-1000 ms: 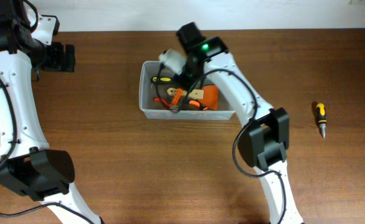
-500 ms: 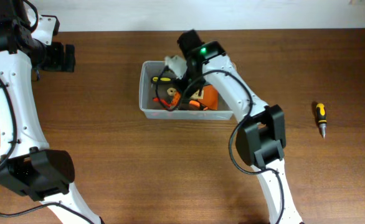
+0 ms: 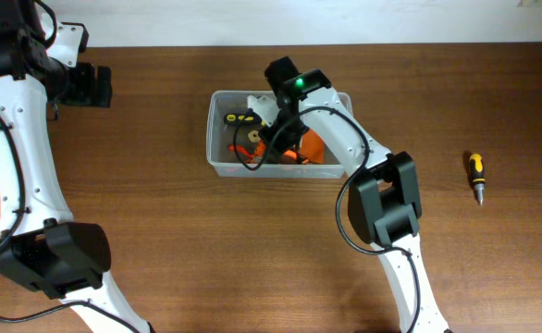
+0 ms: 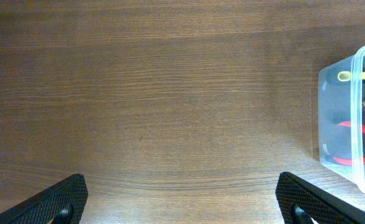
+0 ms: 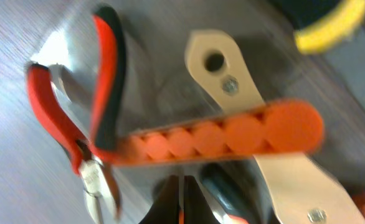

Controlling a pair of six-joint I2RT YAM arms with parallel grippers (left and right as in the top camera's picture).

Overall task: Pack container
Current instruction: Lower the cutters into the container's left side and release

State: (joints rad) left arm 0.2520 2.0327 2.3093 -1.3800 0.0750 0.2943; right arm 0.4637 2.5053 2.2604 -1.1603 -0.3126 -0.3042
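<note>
I should push the orange rail off the tan tool with my right gripper, because the rail lies across the tool. The rail should go onto the container's bottom next to the red-handled pliers (image 5: pixel 161 62).
The clear plastic container (image 3: pixel 217 165) stands at the table's middle back and holds several hand tools. It also shows at the right edge of the left wrist view (image 4: pixel 355 68). My right gripper (image 3: pixel 273 139) is down inside it, fingers (image 5: pixel 181 199) shut together just above the tools. Below it lie red-handled pliers (image 5: pixel 64 124), an orange socket rail, a tan piece with holes (image 5: pixel 232 134) and a yellow and black handle (image 5: pixel 322 22). My left gripper (image 4: pixel 182 193) is open and empty over bare wood, well left of the container (image 3: pixel 91 85).
A yellow and black screwdriver (image 3: pixel 475 176) lies alone on the table at the far right. The table's back edge meets a white wall (image 3: pixel 391 18). The right arm's base stands in front of the container (image 3: pixel 387 208).
The right arm has swung back and lowered its gripper deeper into the container's middle. The left arm has not moved.
</note>
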